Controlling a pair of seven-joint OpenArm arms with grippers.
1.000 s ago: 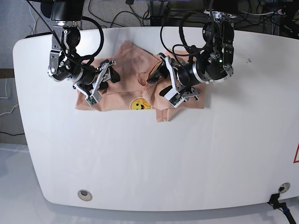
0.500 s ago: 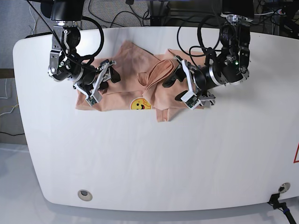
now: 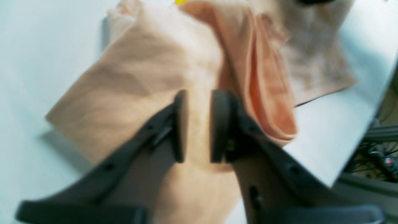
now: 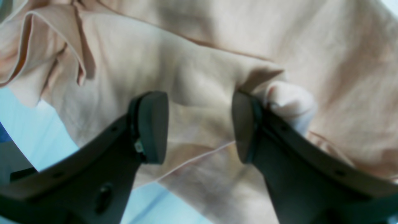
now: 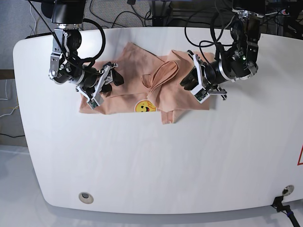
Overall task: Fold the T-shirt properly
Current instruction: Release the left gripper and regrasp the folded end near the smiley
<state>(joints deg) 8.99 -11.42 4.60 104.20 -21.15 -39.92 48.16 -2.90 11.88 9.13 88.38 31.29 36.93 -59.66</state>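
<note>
My left gripper has a loop of cloth (image 5: pixel 161 79) standing up in the middle of the T-shirt to pull flat before folding, so I'll reach over to its top (image 5: pixel 171 67).
The peach T-shirt (image 5: pixel 135 59) lies rumpled at the far middle of the white table (image 5: pixel 142 165), smiley print (image 5: pixel 144 107) facing up at its near edge. A fold of the cloth (image 5: pixel 163 73) stands up as a loop. My left gripper (image 5: pixel 186 81) is at the shirt's right part. In the left wrist view it (image 3: pixel 199 124) is partly open above the shirt (image 3: pixel 140 71). My right gripper (image 5: pixel 108 87) rests on the shirt's left part. In the right wrist view it (image 4: pixel 199 124) is open, fingers wide apart over the cloth (image 4: pixel 192 71).
Cables (image 5: pixel 142 14) hang behind the table's far edge. The table's edge (image 3: pixel 342 124) runs close beside the shirt in the left wrist view. A round grommet (image 5: pixel 85 197) sits near the front left corner.
My left arm has moved right and a little back, the shirt staying almost where it was. My right arm has hardly moved.
</note>
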